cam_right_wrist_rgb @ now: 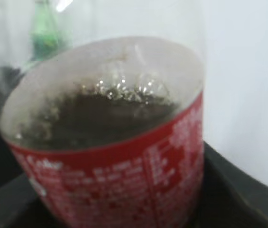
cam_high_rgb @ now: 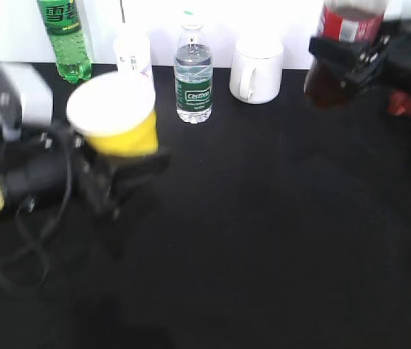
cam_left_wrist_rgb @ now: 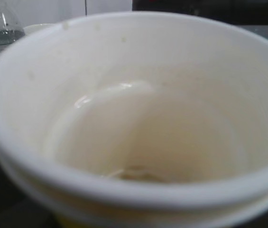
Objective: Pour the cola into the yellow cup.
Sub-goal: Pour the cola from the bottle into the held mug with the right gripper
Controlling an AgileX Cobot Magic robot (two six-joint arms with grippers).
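Note:
My left gripper should move the yellow cup point(cam_high_rgb: 120, 116) beside the bottle before my right gripper tilts it, because the cup is far from the cola bottle.
The yellow cup point(cam_high_rgb: 116, 116) with white rim is held above the black table at the left by my left gripper point(cam_high_rgb: 110, 171), which is shut on its lower part. In the left wrist view the cup's white inside point(cam_left_wrist_rgb: 138, 128) fills the frame and looks empty. The cola bottle point(cam_high_rgb: 340, 51), dark drink with red label, is held off the table at the top right by my right gripper point(cam_high_rgb: 354, 58), shut on it. In the right wrist view the cola bottle point(cam_right_wrist_rgb: 119, 161) fills the frame, with foam on the drink. Its cap is out of view.
Along the back edge stand a green soda bottle point(cam_high_rgb: 65, 40), a white bottle point(cam_high_rgb: 133, 51), a small clear water bottle point(cam_high_rgb: 193, 76) and a white handled mug point(cam_high_rgb: 256, 69). A red object point(cam_high_rgb: 409, 105) sits at the far right. The black table point(cam_high_rgb: 263, 240) spreads in front.

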